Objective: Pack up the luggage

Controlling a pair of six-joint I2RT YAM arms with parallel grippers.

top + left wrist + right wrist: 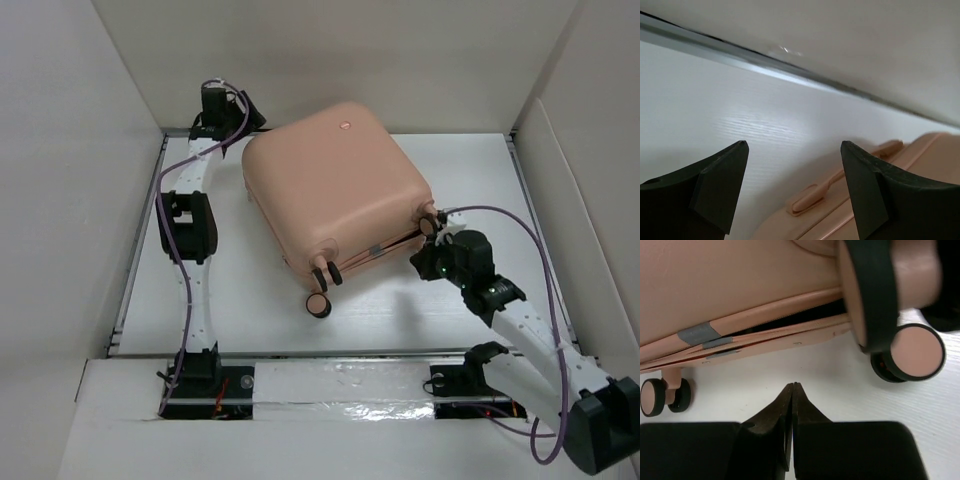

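The luggage's caster wheels (319,304) point toward the near edge. Next, my left gripper pulls the luggage's far corner (262,148) toward the front and turns the wheels away.
The luggage (335,185), a peach-pink hard-shell suitcase, lies flat and turned at an angle in the middle of the table, lid down. In the right wrist view its shell (740,280) shows a seam slightly ajar, with a dark gap and grey tape tabs (699,333). My right gripper (422,262) (792,385) is shut and empty, just in front of the wheel end, apart from the seam. My left gripper (252,115) (794,149) is open and empty above the far-left corner of the case, over its moulded handle (840,180).
Caster wheels (318,305) (916,352) stick out at the near end of the case, one close to my right fingers. White walls enclose the table; a metal rail (790,75) runs along the back wall near my left gripper.
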